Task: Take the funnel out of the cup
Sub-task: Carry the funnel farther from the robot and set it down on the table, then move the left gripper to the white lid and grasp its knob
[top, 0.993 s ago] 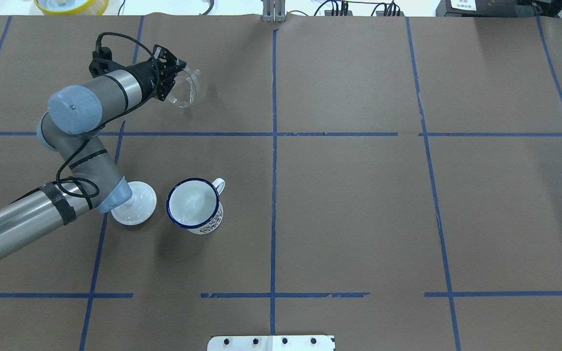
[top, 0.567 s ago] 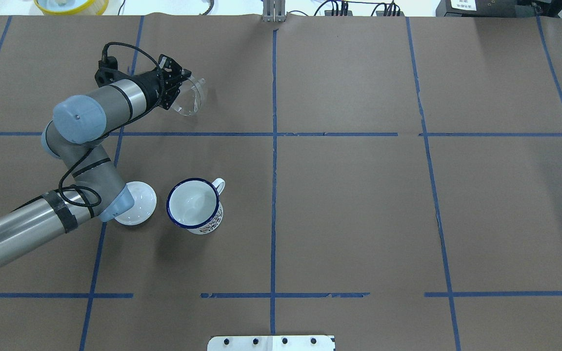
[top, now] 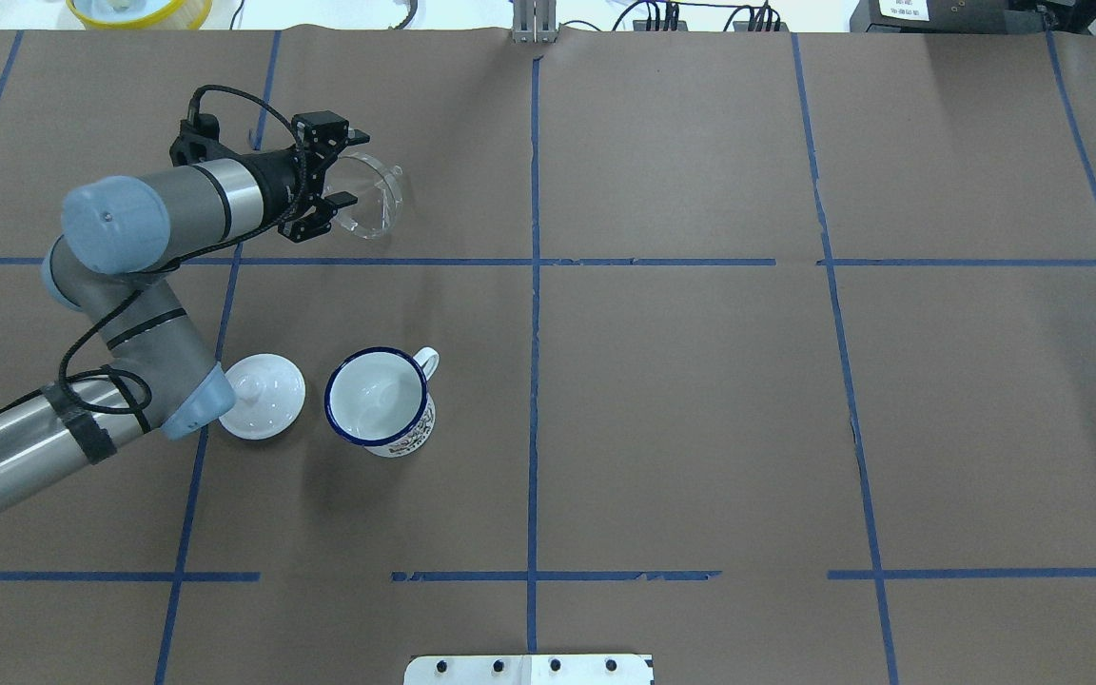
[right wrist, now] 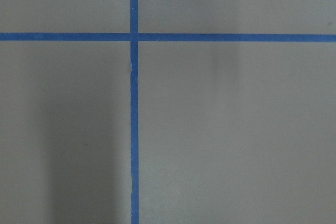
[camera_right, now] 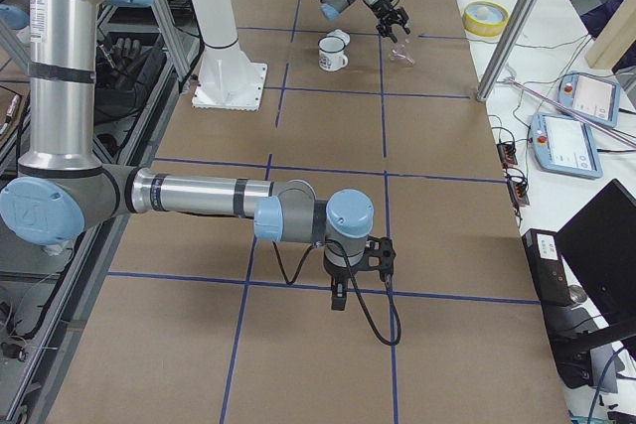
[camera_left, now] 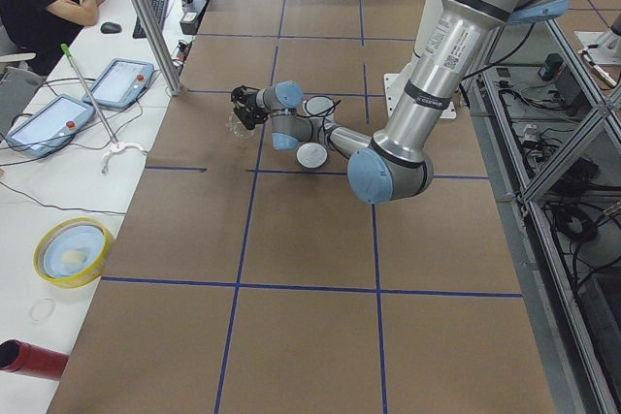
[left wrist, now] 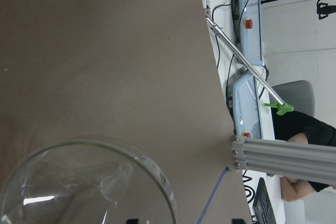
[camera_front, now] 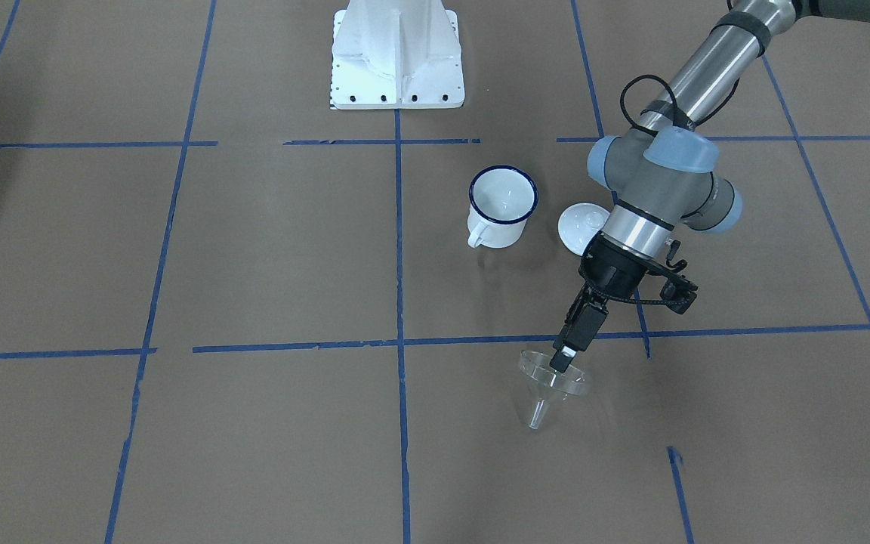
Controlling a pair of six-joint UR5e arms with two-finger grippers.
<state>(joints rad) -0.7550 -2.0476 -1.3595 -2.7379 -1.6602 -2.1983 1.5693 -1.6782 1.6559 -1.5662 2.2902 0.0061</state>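
Note:
I expect the white knobbed lid [camera_front: 581,227] to settle over the cup's opening when I lower it, since it looks almost as wide as the cup's blue rim [camera_front: 504,194].
The clear plastic funnel [top: 372,195] lies tilted on the brown table at the far left, well away from the cup. In the front-facing view its spout [camera_front: 537,415] points away from the arm. It fills the lower left of the left wrist view [left wrist: 79,187]. My left gripper [top: 353,169] is open, with its jaws on either side of the funnel's near rim. The white enamel cup [top: 377,398] with a blue rim stands upright and empty. My right gripper [camera_right: 338,300] shows only in the exterior right view, wide open.
A round white knobbed lid [top: 263,395] lies just left of the cup, beside my left arm's elbow. The robot's white base [camera_front: 397,57] stands at the table's near edge. A yellow bowl [top: 139,9] sits beyond the far edge. Operators' tablets [camera_left: 116,84] lie on the side desk.
My left wrist has turned and its jaws have opened, letting go of the funnel. The elbow has swung left, which uncovers the lid. The cup has not moved.

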